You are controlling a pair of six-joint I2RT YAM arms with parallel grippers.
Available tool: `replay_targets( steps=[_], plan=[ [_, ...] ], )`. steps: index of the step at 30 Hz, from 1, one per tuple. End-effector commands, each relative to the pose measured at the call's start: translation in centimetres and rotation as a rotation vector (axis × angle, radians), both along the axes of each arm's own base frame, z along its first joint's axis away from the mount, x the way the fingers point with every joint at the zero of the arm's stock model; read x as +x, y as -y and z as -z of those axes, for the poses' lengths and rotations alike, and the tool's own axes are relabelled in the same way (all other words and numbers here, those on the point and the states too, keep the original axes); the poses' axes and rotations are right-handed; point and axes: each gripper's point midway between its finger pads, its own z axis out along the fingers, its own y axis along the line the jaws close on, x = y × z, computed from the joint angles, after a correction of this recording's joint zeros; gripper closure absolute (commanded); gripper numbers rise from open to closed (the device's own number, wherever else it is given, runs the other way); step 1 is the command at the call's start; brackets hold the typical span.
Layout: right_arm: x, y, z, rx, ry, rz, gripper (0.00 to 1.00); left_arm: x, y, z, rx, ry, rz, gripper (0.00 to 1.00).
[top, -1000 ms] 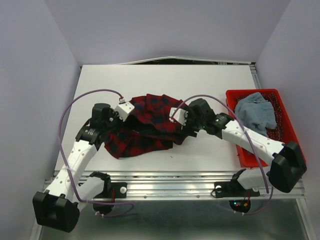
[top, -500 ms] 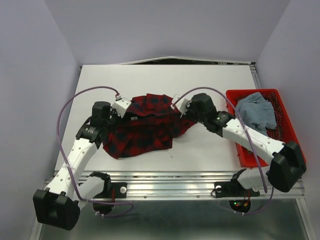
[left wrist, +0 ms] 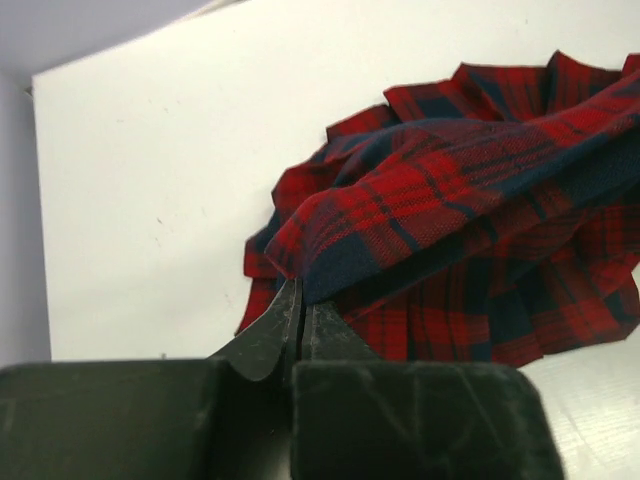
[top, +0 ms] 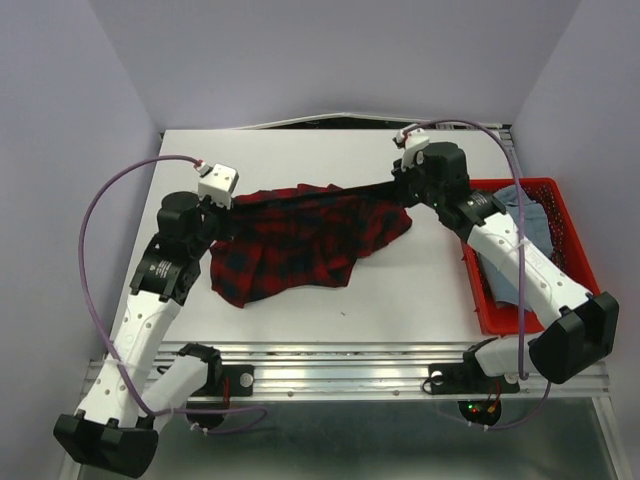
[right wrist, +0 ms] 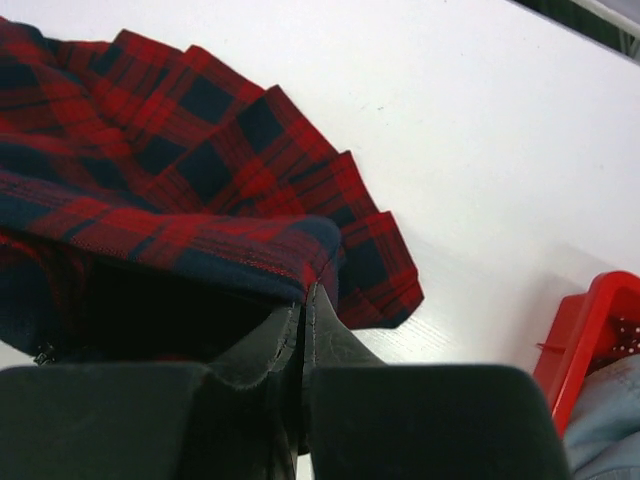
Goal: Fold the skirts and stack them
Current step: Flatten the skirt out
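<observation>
The skirt's pleats are bunched up under the raised waistband, so my left gripper and my right gripper should pull the waistband back toward the metal bar to spread the skirt out.
The red-and-navy plaid skirt hangs stretched between both arms above the white table, its lower pleats resting on the surface. My left gripper is shut on its left waistband corner. At the other end, my right gripper is shut on the right waistband corner. In both wrist views the jaws are pressed together with plaid cloth pinched at the tips. The light blue-grey skirt lies in the red basket, partly hidden behind the right arm.
The red basket sits at the table's right edge, its corner showing in the right wrist view. Purple cables loop above both arms. A metal rail runs along the near edge.
Both grippers have risen and moved apart toward the back, pulling the plaid skirt's waistband taut. The right gripper, closed on the cloth, rose and moved back and slightly right.
</observation>
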Motion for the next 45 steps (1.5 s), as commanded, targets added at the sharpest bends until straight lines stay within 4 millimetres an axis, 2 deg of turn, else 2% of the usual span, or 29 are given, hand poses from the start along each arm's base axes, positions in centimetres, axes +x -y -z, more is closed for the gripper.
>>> replay_targets(
  steps=[1,5,6,8,9,10,11,12,13,14,15,16,17,18,22,23,25,26,27,28,29,30,31,32,33,37,38,40,45],
  plan=[
    [2.0,8.0,-2.1,-0.081,0.031,0.333,0.99,-0.3,-4.2,0.2,0.056,-0.074,-0.186,1.0],
    [5.1,7.5,-4.2,-0.095,0.1,0.346,0.99,1.4,-4.6,-2.3,0.064,-0.021,-0.218,1.0],
    [6.1,7.5,-6.1,-0.091,0.149,0.354,0.99,2.3,-4.7,-3.5,0.068,0.019,-0.232,1.0],
    [9.0,7.3,-6.7,-0.096,0.194,0.374,0.99,4.8,-5.2,-5.9,0.084,0.075,-0.272,1.0],
    [10.1,7.0,-7.2,-0.092,0.211,0.378,0.99,6.7,-5.3,-5.5,0.103,0.056,-0.287,1.0],
    [11.6,7.3,-10.2,-0.059,0.275,0.4,0.99,7.9,-5.3,-7.8,0.096,0.102,-0.296,1.0],
    [12.9,7.6,-11.0,-0.047,0.293,0.418,0.99,9.1,-5.9,-8.6,0.096,0.12,-0.315,1.0],
    [15.4,7.4,-9.3,-0.054,0.268,0.431,0.99,11.6,-5.9,-10.3,0.091,0.152,-0.325,1.0],
    [16.8,8.0,-13.4,-0.009,0.35,0.457,0.99,12.9,-6.2,-11.1,0.084,0.166,-0.333,1.0],
    [19.2,8.0,-12.0,-0.018,0.336,0.464,0.99,15.4,-6.9,-10.1,0.084,0.141,-0.344,1.0],
    [20.2,7.7,-13.0,-0.006,0.365,0.468,0.99,16.4,-7.2,-13.8,0.061,0.214,-0.356,1.0],
    [20.8,8.3,-17.3,0.039,0.459,0.485,0.99,17.6,-7.6,-14.8,0.052,0.234,-0.363,1.0],
    [21.6,8.8,-18.4,0.045,0.491,0.496,0.99,18.5,-8.0,-15.4,0.046,0.239,-0.37,1.0],
    [23.2,8.5,-17.4,0.026,0.493,0.49,0.99,20.2,-9.0,-17.6,0.027,0.279,-0.384,1.0],
    [22.6,8.5,-24.1,0.097,0.675,0.483,0.99,21.7,-10.9,-22.2,-0.026,0.375,-0.369,1.0],
    [22.1,8.5,-24.9,0.106,0.692,0.476,0.99,21.6,-10.9,-22.5,-0.017,0.38,-0.348,1.0],
    [21.9,7.5,-22.2,0.088,0.643,0.415,0.99,20.4,-10.7,-21.7,0.011,0.376,-0.32,1.0],
    [19.4,7.9,-25.2,0.12,0.705,0.401,0.99,19.9,-10.2,-21.7,0.052,0.4,-0.279,1.0],
    [19.8,6.7,-19.2,0.052,0.597,0.32,0.99,17.6,-9.4,-22.6,0.069,0.437,-0.23,1.0],
    [19.0,6.3,-17.6,0.034,0.571,0.278,0.99,17.6,-8.9,-16.7,0.097,0.33,-0.185,1.0],
    [17.0,6.2,-17.5,0.002,0.569,0.229,0.99,16.9,-8.5,-15.3,0.156,0.332,-0.139,1.0],
    [16.3,4.7,-15.0,-0.01,0.524,0.128,0.99,15.0,-7.6,-14.6,0.169,0.337,-0.09,1.0],
    [15.5,4.1,-8.5,-0.046,0.399,0.066,0.98,14.4,-7.4,-8.3,0.181,0.22,-0.064,1.0],
    [14.8,3.9,-5.7,-0.066,0.349,0.032,0.98,13.7,-7.1,-5.9,0.191,0.18,-0.041,1.0],
    [13.1,3.4,-0.8,-0.103,0.256,-0.039,0.98,12.2,-6.7,-1.0,0.216,0.093,0.005,1.0],
    [9.2,0.4,8.3,-0.166,0.085,-0.183,0.99,8.3,-6.1,9.5,0.269,-0.092,0.09,1.0],
    [7.7,-0.4,11.1,-0.178,0.023,-0.218,0.99,7.6,-5.8,11.0,0.284,-0.121,0.108,1.0],
    [6.3,-1.4,13.7,-0.187,-0.043,-0.251,0.99,6.0,-5.4,14.9,0.307,-0.208,0.136,1.0],
    [2.6,-2.2,17.6,-0.226,-0.186,-0.349,0.99,4.1,-5.5,18.2,0.364,-0.319,0.204,1.0]
  ],
)
